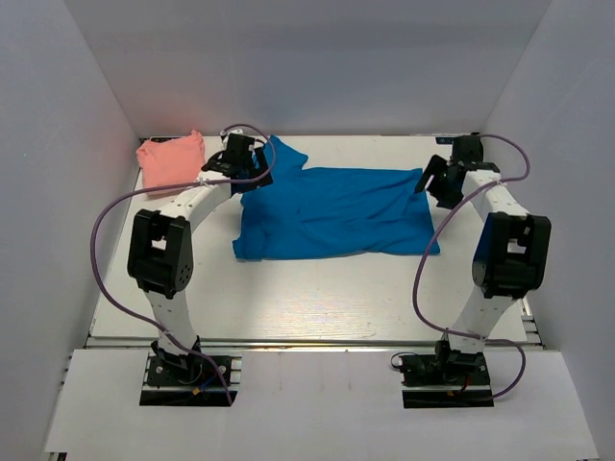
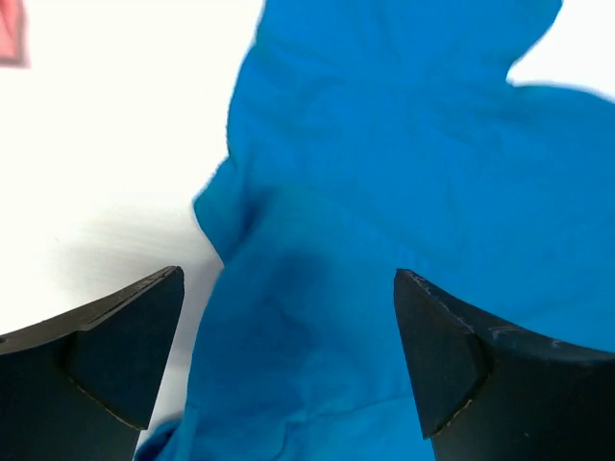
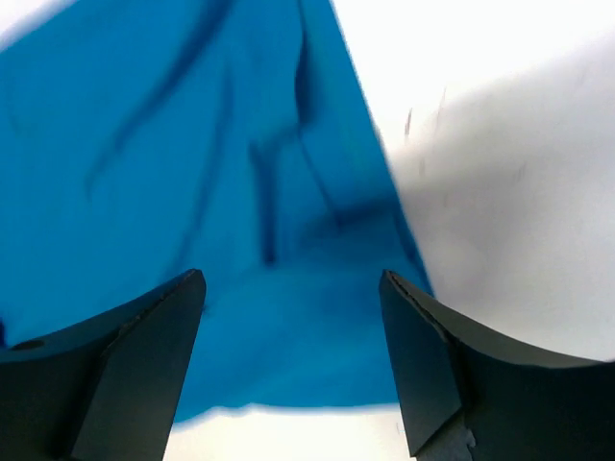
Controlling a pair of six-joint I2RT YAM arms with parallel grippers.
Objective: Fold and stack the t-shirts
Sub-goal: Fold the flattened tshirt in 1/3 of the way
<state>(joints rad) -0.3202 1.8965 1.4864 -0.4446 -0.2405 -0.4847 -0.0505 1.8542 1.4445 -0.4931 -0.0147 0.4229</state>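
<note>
I expect the blue t-shirt's sleeve (image 1: 285, 154) to hang down below the t-shirt's hanging body when I lift the t-shirt's near corners. The t-shirt has this sleeve sticking out past its far edge (image 1: 360, 170).
The bright blue t-shirt (image 1: 332, 211) lies spread and wrinkled across the middle of the table. It also fills the left wrist view (image 2: 404, 192) and the right wrist view (image 3: 192, 192). The salmon pink t-shirt (image 1: 172, 160) is a small bundle at the far left corner; a sliver of it shows in the left wrist view (image 2: 10, 34). My left gripper (image 1: 252, 173) is open above the blue shirt's far left sleeve area, jaws wide, nothing between them (image 2: 288, 336). My right gripper (image 1: 428, 182) is open above the shirt's far right corner (image 3: 293, 346), holding nothing.
White walls enclose the table (image 1: 307, 298) on the left, back and right. Purple cables (image 1: 101, 240) loop beside both arms. The near half of the table is bare white surface.
</note>
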